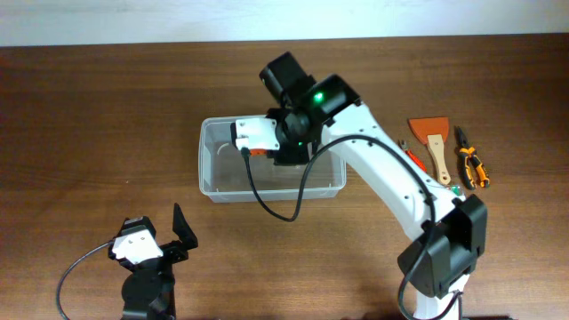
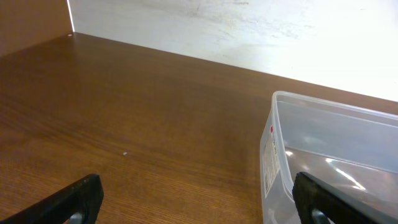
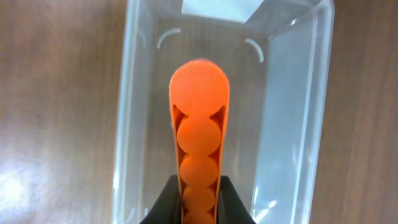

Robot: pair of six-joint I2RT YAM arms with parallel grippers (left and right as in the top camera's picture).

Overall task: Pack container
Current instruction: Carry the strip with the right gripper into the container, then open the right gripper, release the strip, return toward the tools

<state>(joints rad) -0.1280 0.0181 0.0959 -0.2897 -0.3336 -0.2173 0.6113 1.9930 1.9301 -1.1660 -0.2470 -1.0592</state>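
Observation:
My right gripper goes on moving the orange tool down toward the tub's open bottom and lets go of it there, because the tool is clear of the tub's sides.
The container is a large clear plastic tub in the middle of the table. It also shows in the left wrist view and the right wrist view. My right gripper hangs over the tub's left half. In the right wrist view the right gripper is shut on an orange strip with round slots, which it holds over the tub. A bit of the orange strip shows in the overhead view. My left gripper is open and empty near the front left, with its jaws just left of the tub's side.
To the right of the tub lie an orange scraper with a wooden handle, orange-and-black pliers and small red-handled cutting pliers partly under my right arm. The tub's inside looks bare where it shows.

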